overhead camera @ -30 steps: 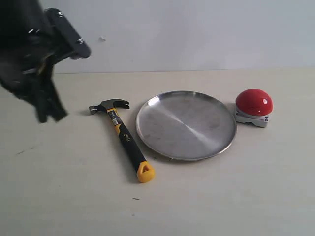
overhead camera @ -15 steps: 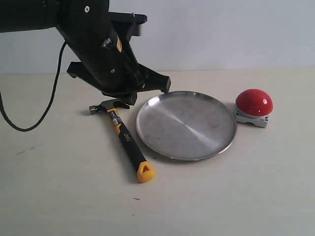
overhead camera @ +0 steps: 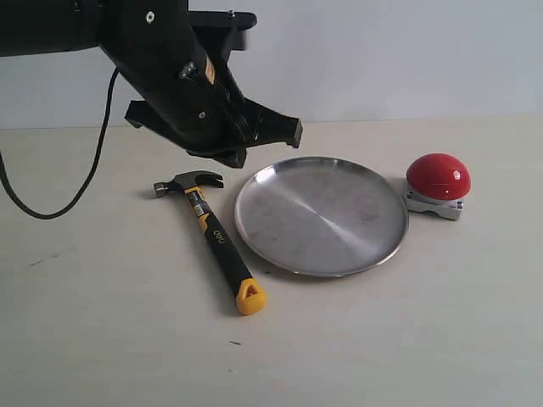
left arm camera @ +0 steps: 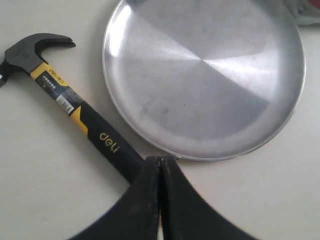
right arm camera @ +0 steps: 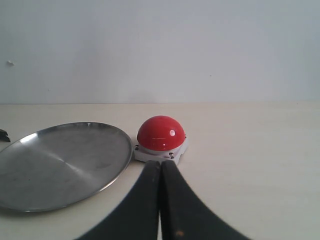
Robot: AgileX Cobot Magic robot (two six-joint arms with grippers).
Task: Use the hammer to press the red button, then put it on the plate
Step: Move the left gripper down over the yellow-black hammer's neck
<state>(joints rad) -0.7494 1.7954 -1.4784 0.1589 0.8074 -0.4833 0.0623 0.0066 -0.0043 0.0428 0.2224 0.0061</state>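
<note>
The robot's left gripper is closed and aimed at the hammer's handle (overhead camera: 224, 251) beside the plate, so it should open, move forward and down, and grip the neck (overhead camera: 197, 200) below the hammer's head.
The hammer (overhead camera: 212, 237) lies flat on the table left of the plate (overhead camera: 321, 216), its dark head toward the back and its yellow end toward the front. The red button (overhead camera: 438, 176) sits on its grey-white base to the right of the plate. My left arm (overhead camera: 195, 93) hangs above the hammer's head and the plate's back-left rim. The left gripper (left arm camera: 160, 160) is shut and empty, high above the hammer's handle (left arm camera: 95, 132) and the plate's rim (left arm camera: 200, 75). The right gripper (right arm camera: 160, 162) is shut and empty, pointing at the red button (right arm camera: 161, 132) with the plate (right arm camera: 55, 165) beside it.
A pale wall (overhead camera: 382, 51) stands behind the table. A black cable (overhead camera: 85, 178) loops down from the left arm at the far left. Bare tabletop (overhead camera: 382, 339) stretches in front of the plate and the button.
The left arm has swung in from the far left edge to above the hammer's head, then edged a little to the right. Hammer, plate and button have not moved.
</note>
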